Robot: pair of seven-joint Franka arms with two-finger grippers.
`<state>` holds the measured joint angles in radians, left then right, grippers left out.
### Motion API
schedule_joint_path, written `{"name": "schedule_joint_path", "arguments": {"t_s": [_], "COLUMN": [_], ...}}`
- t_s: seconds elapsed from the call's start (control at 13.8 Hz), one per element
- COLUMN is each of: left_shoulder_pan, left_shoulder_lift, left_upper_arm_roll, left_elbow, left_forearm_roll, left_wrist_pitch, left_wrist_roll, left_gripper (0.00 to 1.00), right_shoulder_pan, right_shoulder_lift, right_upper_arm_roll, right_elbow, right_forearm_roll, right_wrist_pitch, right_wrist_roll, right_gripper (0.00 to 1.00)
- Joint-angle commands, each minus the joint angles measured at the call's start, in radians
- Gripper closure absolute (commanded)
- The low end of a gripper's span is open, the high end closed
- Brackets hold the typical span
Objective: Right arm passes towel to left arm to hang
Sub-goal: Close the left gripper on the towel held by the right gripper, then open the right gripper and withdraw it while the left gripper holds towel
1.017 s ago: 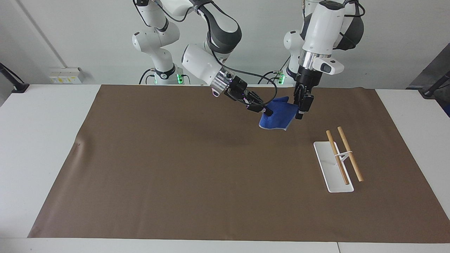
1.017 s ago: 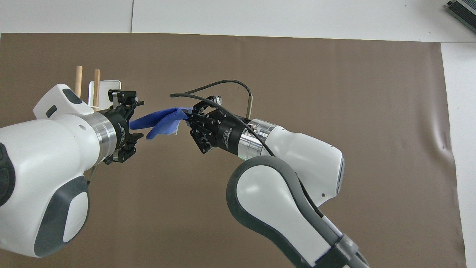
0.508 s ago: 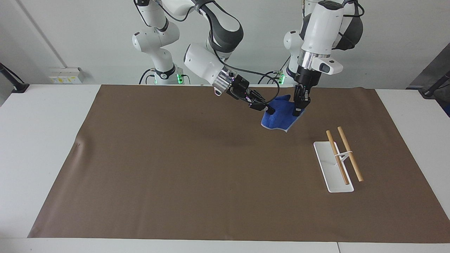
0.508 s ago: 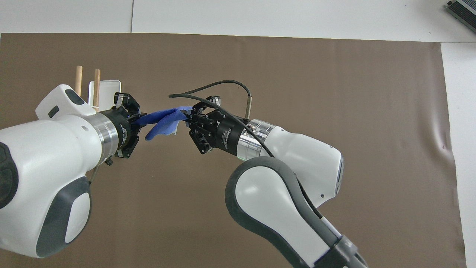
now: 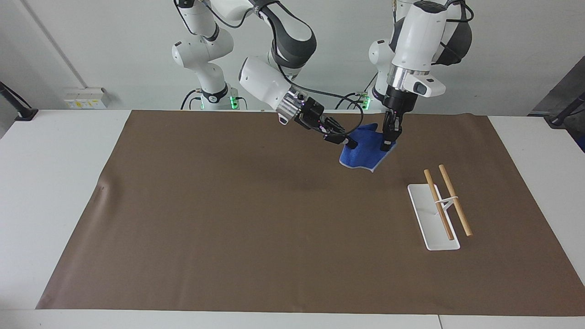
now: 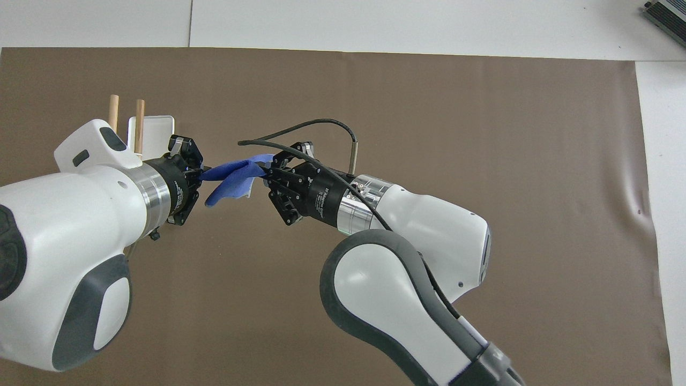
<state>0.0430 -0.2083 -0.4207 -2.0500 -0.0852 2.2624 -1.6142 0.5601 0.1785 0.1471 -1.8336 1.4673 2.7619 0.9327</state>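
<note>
The blue towel (image 6: 235, 177) is held by both shut grippers, so my right gripper should open and move clear before my left gripper takes it to the wooden rods (image 5: 438, 204).
The blue towel (image 5: 365, 154) hangs in the air over the brown mat, stretched between both grippers; it also shows in the overhead view (image 6: 233, 180). My right gripper (image 5: 349, 144) is shut on one end of it and reaches in at a slant (image 6: 266, 172). My left gripper (image 5: 387, 145) points straight down and is shut on the other end (image 6: 201, 172). The towel's free part droops below the two grips.
A white rack base (image 5: 445, 242) carrying two wooden rods (image 5: 454, 201) stands on the brown mat (image 5: 228, 219) toward the left arm's end, farther from the robots than the towel. In the overhead view the rods (image 6: 113, 110) show above the left wrist.
My left gripper, open beside the towel a second ago, has closed on its edge. My right gripper and the towel have shifted slightly toward the left arm's end.
</note>
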Motion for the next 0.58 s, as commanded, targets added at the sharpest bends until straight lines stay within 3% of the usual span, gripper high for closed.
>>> {"name": "schedule_joint_path", "arguments": {"t_s": [0.0,0.07,0.15,0.22,0.51], "left_shoulder_pan": [-0.006,-0.005,-0.005,-0.005,0.000], "left_shoulder_lift": [-0.014,-0.014,-0.014,-0.013,-0.013], "left_upper_arm_roll": [0.010,0.010,0.010,0.010,0.011], "left_elbow": [-0.022,-0.022,-0.022,-0.022,-0.022], "left_forearm_roll": [-0.018,-0.018,-0.018,-0.018,-0.018], "left_wrist_pitch": [0.019,0.019,0.019,0.017,0.016], "left_wrist_roll": [0.115,0.146,0.172,0.195,0.275], "left_gripper": [1.00,1.00,1.00,1.00,1.00], "right_shoulder_pan": [-0.002,-0.005,-0.006,-0.006,-0.005], "right_shoulder_lift": [0.009,0.009,0.007,0.006,0.004], "right_upper_arm_roll": [0.003,0.003,0.003,0.002,0.002], "right_elbow": [0.011,0.008,0.005,0.001,-0.027], "right_forearm_roll": [0.004,0.004,0.004,0.002,0.001], "right_wrist_pitch": [0.016,0.016,0.018,0.031,0.160], "right_wrist_roll": [-0.037,-0.076,-0.121,-0.156,-0.354], "right_gripper": [0.70,0.50,0.15,0.00,0.00]}}
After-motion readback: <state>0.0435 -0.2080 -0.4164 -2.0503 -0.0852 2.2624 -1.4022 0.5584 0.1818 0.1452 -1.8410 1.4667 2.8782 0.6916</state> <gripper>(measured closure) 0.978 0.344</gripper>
